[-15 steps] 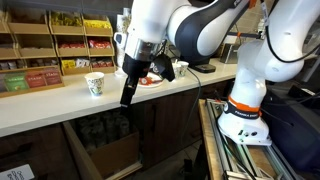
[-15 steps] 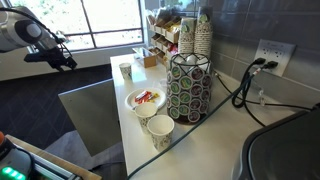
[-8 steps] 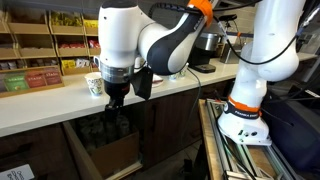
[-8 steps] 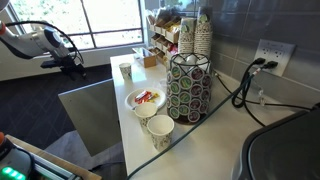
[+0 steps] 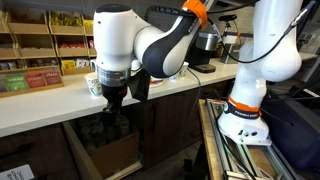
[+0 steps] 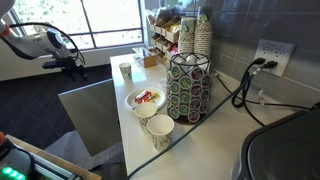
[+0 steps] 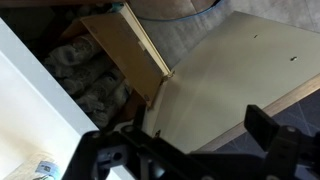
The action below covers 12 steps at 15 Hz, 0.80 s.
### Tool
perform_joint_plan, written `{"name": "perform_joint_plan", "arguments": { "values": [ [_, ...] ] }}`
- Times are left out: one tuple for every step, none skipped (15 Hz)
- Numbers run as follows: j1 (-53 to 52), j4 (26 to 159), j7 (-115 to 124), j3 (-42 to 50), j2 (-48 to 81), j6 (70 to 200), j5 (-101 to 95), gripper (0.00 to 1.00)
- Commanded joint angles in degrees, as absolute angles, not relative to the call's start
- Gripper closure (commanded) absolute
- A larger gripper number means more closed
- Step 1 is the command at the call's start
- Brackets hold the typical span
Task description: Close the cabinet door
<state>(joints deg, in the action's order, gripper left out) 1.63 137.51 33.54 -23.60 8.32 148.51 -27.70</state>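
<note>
The space (image 7: 305, 113) past the top edge of the cabinet door is open, so I keep my gripper moving across that edge (image 7: 230, 134) until it gets to the door's outer side to push.
The cabinet door (image 6: 95, 112) stands swung open from under the white counter (image 6: 200, 145), with its pale inner face showing. In the wrist view that face (image 7: 225, 75) fills the right side, beside the light-wood compartment wall (image 7: 125, 55) and the stacks of cups in clear plastic (image 7: 85, 75). My gripper (image 7: 185, 150) is open and empty, its fingers wide apart just in front of the door's inner face. In both exterior views the gripper (image 5: 115, 100) (image 6: 65, 62) points down just above counter height, in front of the open compartment (image 5: 105, 135) by the door's free edge.
On the counter stand a paper cup (image 5: 95, 84), a plate of food (image 6: 143, 98), two more cups (image 6: 160, 131), a pod carousel (image 6: 190, 85) and snack racks (image 5: 50, 45). The arm's base stands on a wood-topped table (image 5: 240, 140) to one side.
Over the last second the arm swung along the counter and lowered the gripper to the open compartment. In the last half second it barely moved. The door has not moved.
</note>
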Motion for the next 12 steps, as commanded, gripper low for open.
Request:
{"name": "perform_joint_plan", "arguments": {
  "values": [
    [-7.6, 136.0, 32.0, -16.8, 12.0, 151.2, -26.6, 0.00],
    [-9.4, 135.5, 31.4, -15.9, 13.1, 152.0, -25.9, 0.00],
    [-10.8, 135.2, 30.7, -15.3, 14.1, 152.8, -24.9, 0.00],
    [-12.3, 134.6, 30.7, -14.6, 15.0, 153.7, -24.3, 0.00],
    [-13.7, 133.8, 30.4, -14.0, 15.7, 154.7, -23.4, 0.00],
    [-14.9, 133.2, 30.0, -13.4, 16.3, 155.3, -22.8, 0.00],
    [-16.1, 132.4, 29.6, -12.8, 17.1, 155.7, -22.3, 0.00],
    [-17.3, 131.2, 29.4, -12.0, 18.2, 156.0, -22.2, 0.00],
    [-18.4, 129.9, 29.3, -11.1, 19.3, 156.0, -22.4, 0.06],
    [-19.7, 128.5, 29.8, -10.1, 20.5, 155.8, -23.0, 0.25],
    [-20.5, 127.4, 29.8, -9.4, 21.6, 156.2, -22.8, 0.32],
    [-21.6, 126.1, 30.0, -8.4, 22.9, 156.2, -23.2, 0.42]
  ]
}}
